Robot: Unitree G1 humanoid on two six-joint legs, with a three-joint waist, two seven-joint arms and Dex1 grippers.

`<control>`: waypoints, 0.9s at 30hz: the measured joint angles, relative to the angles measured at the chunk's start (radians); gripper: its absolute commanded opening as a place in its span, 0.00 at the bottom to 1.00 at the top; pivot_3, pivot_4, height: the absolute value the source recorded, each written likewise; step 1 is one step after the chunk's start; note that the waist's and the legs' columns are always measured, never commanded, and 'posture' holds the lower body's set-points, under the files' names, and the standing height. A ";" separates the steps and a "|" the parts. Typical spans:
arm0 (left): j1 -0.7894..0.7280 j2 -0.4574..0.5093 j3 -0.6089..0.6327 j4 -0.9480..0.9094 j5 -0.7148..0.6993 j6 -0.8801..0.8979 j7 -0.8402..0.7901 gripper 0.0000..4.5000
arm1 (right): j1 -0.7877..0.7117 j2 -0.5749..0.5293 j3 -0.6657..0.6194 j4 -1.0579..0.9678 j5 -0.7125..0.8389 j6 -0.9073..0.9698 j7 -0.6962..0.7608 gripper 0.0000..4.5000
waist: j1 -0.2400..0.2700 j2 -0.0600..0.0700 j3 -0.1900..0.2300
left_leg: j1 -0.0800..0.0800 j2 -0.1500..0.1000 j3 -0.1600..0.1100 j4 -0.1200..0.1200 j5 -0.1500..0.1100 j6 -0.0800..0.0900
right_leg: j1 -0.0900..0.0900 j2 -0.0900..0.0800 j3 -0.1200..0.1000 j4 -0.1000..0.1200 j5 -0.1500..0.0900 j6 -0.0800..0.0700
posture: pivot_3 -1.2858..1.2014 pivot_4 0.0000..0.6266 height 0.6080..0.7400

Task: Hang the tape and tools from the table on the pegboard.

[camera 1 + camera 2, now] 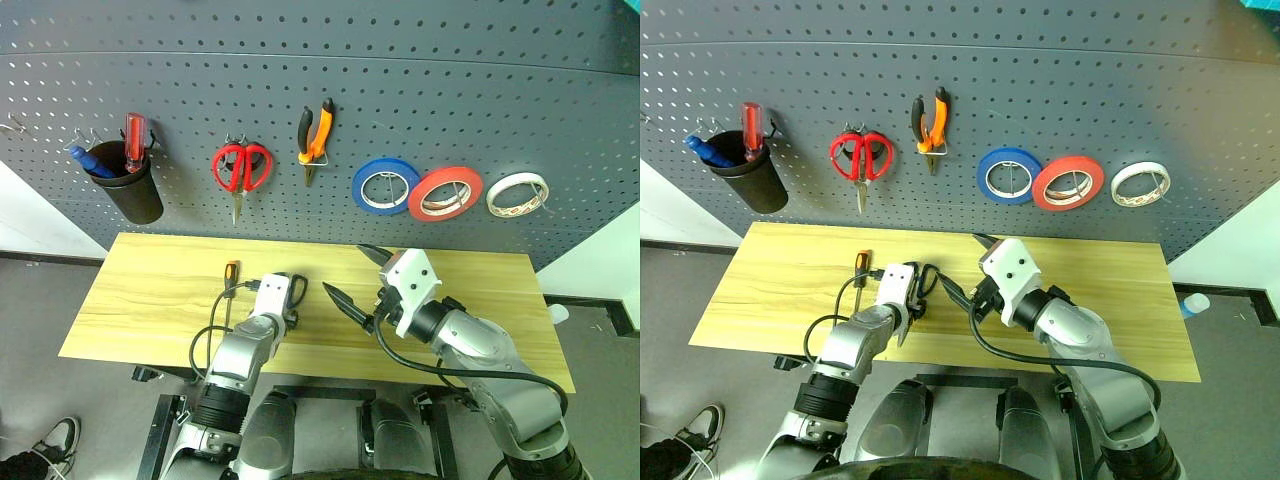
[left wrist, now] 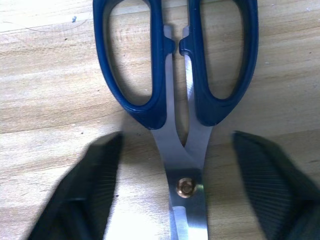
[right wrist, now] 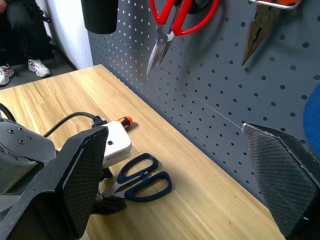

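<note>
The pegboard's pegs (image 1: pixel 236 139) stand out at the red-handled scissors' loops, so I expect the dark blue-handled scissors to hang in front by their loops when I carry them there.
Dark blue-handled steel scissors (image 2: pixel 175 90) lie flat on the light wood table (image 1: pixel 150 300). My left gripper (image 2: pixel 176 135) is open, its fingers (image 2: pixel 90 185) standing on either side of the blades near the pivot, with a gap on each side. A slim orange and black screwdriver (image 1: pixel 230 285) lies on the table just left of that hand. On the dark pegboard (image 1: pixel 500 90) hang the orange and black pliers (image 1: pixel 316 135) and the red tape (image 1: pixel 445 192). My right gripper (image 1: pixel 343 268) hovers open above the table, empty.
Also on the pegboard are a black cup (image 1: pixel 132 190) holding a red-handled screwdriver (image 1: pixel 133 140), red-handled scissors (image 1: pixel 241 168), a blue roll (image 1: pixel 385 185) and a whitish roll (image 1: pixel 518 193). A person's shoes (image 3: pixel 35 67) stand on the floor beyond the table's left end.
</note>
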 measured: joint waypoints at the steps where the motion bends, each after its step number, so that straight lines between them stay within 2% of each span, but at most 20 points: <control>1: 0.000 0.000 0.000 0.000 0.000 0.000 0.000 0.47 | 0.000 0.000 0.000 -0.001 0.000 0.002 -0.002 1.00 | 0.000 0.000 0.000 | 0.000 0.000 0.000 0.000 0.000 0.000 | 0.000 0.000 0.000 0.000 0.000 0.000 | 0.63 0.26 0.55; 3: 0.001 0.001 0.000 -0.001 0.000 0.001 0.000 0.31 | 0.000 0.000 0.000 -0.001 0.000 0.005 -0.003 1.00 | 0.000 0.000 0.000 | 0.000 0.000 0.000 0.000 0.000 0.000 | 0.000 0.000 0.000 0.000 0.000 0.000 | 0.63 0.26 0.55; 6: 0.001 0.001 0.001 -0.002 -0.001 0.001 -0.001 0.15 | 0.000 0.000 0.000 -0.001 0.000 0.005 -0.004 1.00 | 0.001 0.001 0.000 | 0.000 0.000 0.000 0.000 0.000 0.000 | 0.000 0.000 0.000 0.000 0.000 0.000 | 0.63 0.26 0.55; 19: 0.012 0.006 -0.010 -0.008 0.000 -0.018 -0.015 0.14 | -0.001 0.000 0.003 -0.001 -0.001 0.006 -0.013 1.00 | 0.000 0.001 0.000 | 0.000 0.000 0.000 0.000 0.000 0.000 | 0.000 0.000 0.000 0.000 0.000 0.000 | 0.63 0.26 0.55; 27: 0.098 0.054 -0.068 -0.054 0.020 -0.180 -0.078 0.13 | -0.003 0.001 0.004 -0.001 -0.003 0.004 -0.012 1.00 | 0.001 0.001 0.000 | -0.002 0.000 0.000 0.000 0.000 0.000 | -0.001 0.000 0.000 -0.002 0.000 0.000 | 0.63 0.25 0.55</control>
